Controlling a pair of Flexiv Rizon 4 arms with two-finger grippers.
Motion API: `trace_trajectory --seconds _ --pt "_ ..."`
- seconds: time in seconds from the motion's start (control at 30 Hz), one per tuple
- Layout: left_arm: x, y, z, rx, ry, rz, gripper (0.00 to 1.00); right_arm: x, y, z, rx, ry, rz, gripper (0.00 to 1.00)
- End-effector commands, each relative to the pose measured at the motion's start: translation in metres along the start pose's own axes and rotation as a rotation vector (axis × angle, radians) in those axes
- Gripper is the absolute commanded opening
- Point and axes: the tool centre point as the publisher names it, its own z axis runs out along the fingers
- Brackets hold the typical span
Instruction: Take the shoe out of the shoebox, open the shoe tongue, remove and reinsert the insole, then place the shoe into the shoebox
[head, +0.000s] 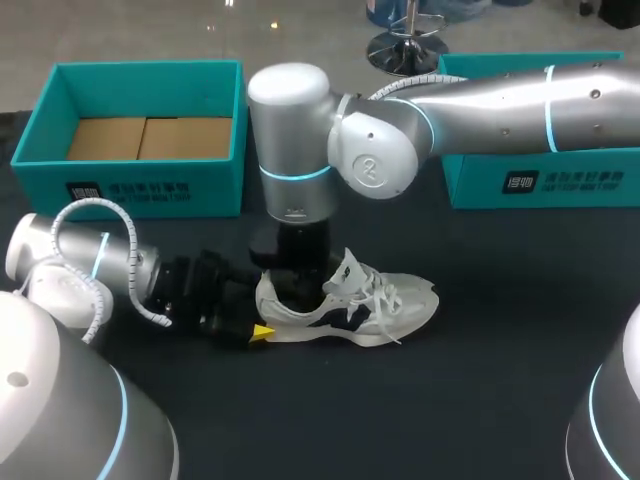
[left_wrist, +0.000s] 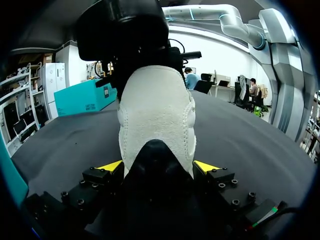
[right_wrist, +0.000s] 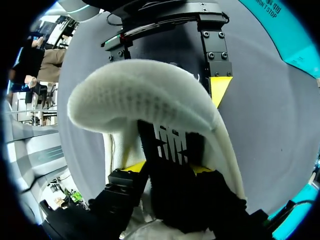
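My gripper will pull the insole up, and the insole will slide out whole, heel first, because white stripes (right_wrist: 171, 144) mark the black insole's heel end (right_wrist: 196, 143) inside the shoe's collar.
A white sneaker (head: 350, 305) with dark side panels lies on the black table, toe to the right. My left gripper (head: 262, 333) lies low on the table at its heel. In the left wrist view the white heel (left_wrist: 157, 110) fills the space between its yellow tips, touching both, so my left gripper (left_wrist: 158, 167) is shut on the shoe. My right gripper (head: 300, 285) comes straight down into the shoe's mouth just ahead of the heel. Seen from the right wrist, my right gripper (right_wrist: 166, 167) stands open inside the padded collar (right_wrist: 145, 95), over the black insole with its white logo.
An open teal shoebox (head: 40, 130) with a cardboard floor stands at the back left. A second teal box (head: 540, 180) stands at the back right, partly behind my right arm. Bare table lies in front of and right of the shoe.
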Motion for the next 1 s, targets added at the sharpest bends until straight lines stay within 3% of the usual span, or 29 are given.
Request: trace_trajectory --seconds 0.03,0.57,1.0 --pt "0.0 0.001 0.003 0.001 -0.002 0.001 0.0 0.012 0.017 0.062 0.006 0.02 0.002 0.0" --pt "0.0 0.001 0.003 0.001 -0.002 0.001 0.0 0.012 -0.004 0.029 0.049 -0.018 0.02 0.0" --pt "0.0 0.001 0.003 0.001 -0.002 0.001 0.0 0.008 -0.025 -0.031 0.062 -0.118 0.049 0.0"
